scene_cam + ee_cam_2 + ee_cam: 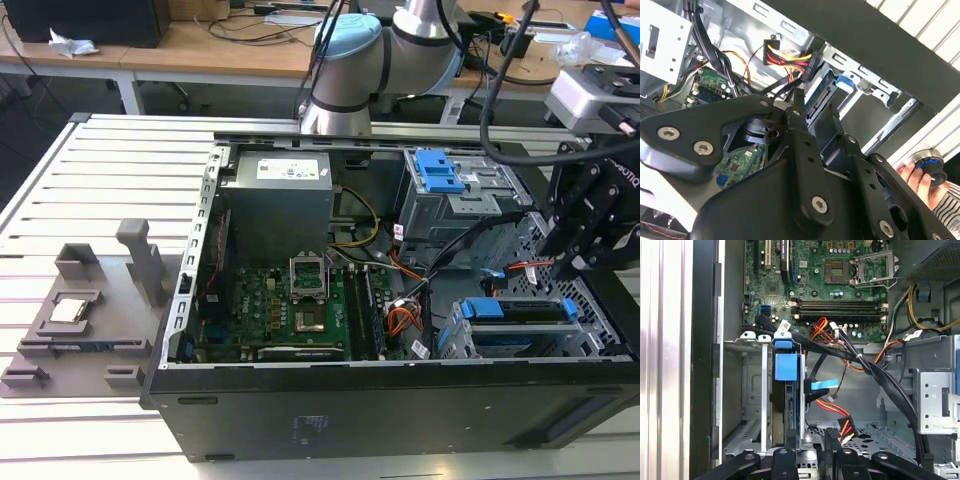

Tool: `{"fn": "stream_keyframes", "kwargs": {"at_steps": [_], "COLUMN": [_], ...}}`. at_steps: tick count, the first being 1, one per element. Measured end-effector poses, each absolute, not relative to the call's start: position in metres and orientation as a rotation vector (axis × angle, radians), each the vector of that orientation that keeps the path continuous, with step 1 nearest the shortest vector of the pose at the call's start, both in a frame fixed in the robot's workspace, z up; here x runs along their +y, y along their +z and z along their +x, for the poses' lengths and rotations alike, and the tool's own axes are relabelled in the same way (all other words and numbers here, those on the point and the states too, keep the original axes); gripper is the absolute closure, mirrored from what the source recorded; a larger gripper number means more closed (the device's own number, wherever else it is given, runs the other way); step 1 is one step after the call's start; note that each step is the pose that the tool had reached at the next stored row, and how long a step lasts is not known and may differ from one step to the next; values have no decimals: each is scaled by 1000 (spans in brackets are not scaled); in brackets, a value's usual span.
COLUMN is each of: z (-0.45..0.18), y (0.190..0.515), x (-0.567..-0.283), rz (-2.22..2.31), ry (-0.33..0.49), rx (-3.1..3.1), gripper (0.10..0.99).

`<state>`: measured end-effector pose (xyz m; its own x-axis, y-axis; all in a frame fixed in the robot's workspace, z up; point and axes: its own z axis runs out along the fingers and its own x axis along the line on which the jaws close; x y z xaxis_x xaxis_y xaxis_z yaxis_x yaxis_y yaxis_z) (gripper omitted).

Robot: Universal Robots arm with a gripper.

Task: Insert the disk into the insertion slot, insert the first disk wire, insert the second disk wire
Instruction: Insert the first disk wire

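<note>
Short wires (846,436) come out of the block on the red-yellow wire bundle (834,409), so the bundle will bend to the side when I bring its black plug to the disk.
The disk (520,312), in its bright blue caddy, sits inside the insertion slot (450,342), the low perforated bay at the case's front on the exterior view's right. In the first wrist view the disk (792,405) stands edge-on in the slot (752,390). My gripper (572,262) hangs just above the disk's outer end. It is open (807,457), with the caddy's edge (827,95) visible between its fingers. A loose black wire with a blue plug (822,385) and a red-yellow wire bundle ending in a black plug (844,426) (790,54) lie beside the disk.
A taller grey cage with a blue clip (440,172) stands behind the slot. The motherboard (300,305) and the grey power supply (278,200) occupy the case's other half. Black cable bundles (875,370) cross near the bay. A person's hand (912,172) is outside the case.
</note>
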<state>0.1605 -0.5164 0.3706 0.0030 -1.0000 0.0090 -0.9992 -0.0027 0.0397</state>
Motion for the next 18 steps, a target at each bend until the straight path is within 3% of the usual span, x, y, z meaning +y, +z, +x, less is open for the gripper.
{"fn": "stream_keyframes", "kwargs": {"at_steps": [18], "z": [175], "y": [360], "x": [-502], "rz": [2325], "ry": [-11], "rx": [-2041], "gripper": [725]}}
